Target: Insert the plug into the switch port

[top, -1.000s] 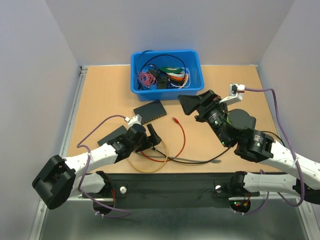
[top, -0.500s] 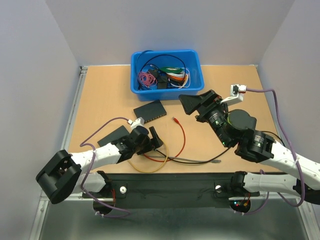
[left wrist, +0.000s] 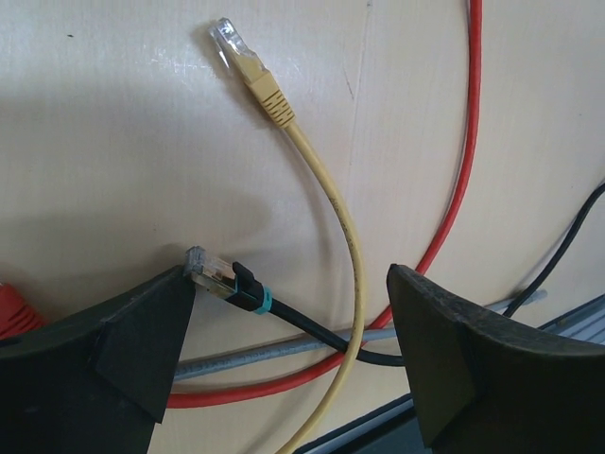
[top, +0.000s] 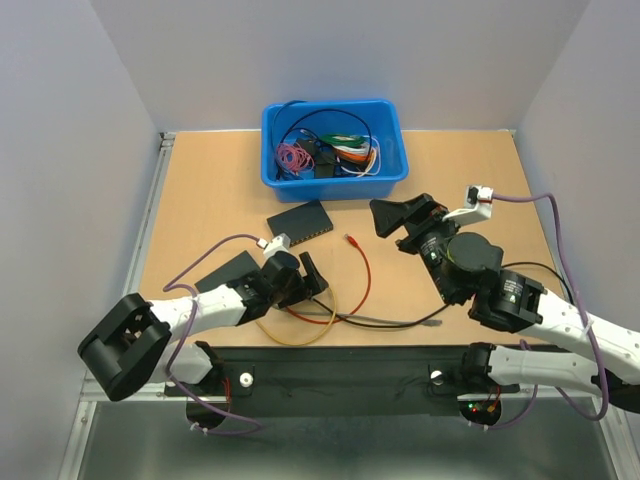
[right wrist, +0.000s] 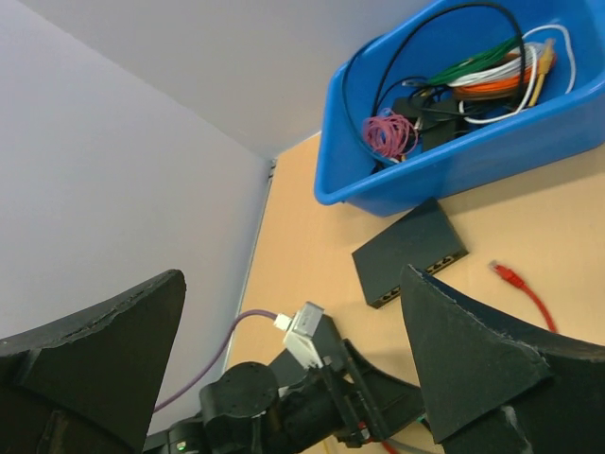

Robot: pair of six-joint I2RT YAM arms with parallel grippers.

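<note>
My left gripper's finger is touching the black cable's clear tip (left wrist: 212, 271), and that tip has to go into the switch port. So my right gripper should grip the black cable (left wrist: 301, 320) behind the teal band.
The black switch (top: 300, 220) (right wrist: 411, 251) lies flat in front of the blue bin, with its row of ports facing the near side. My left gripper (top: 308, 284) (left wrist: 288, 284) is open low over a tangle of cables. The black cable's plug (left wrist: 213, 274), clear-tipped with a teal band, lies on the table between its jaws and touches the left fingertip (left wrist: 180, 288). A yellow cable's plug (left wrist: 234, 45) lies farther ahead, and a red plug (top: 350, 240) (right wrist: 506, 274) lies right of the switch. My right gripper (top: 392, 215) (right wrist: 293, 276) hangs open and empty above the table, right of the switch.
A blue bin (top: 335, 140) of coiled cables stands at the back. Red (left wrist: 463, 161), yellow and grey (left wrist: 255, 355) cables cross near the front edge. A flat black piece (top: 225, 270) lies left of the left wrist. Grey walls enclose the table on both sides.
My left gripper has slid a little to the right over the cables. The right arm has drawn back to the right and nearer, away from the switch.
</note>
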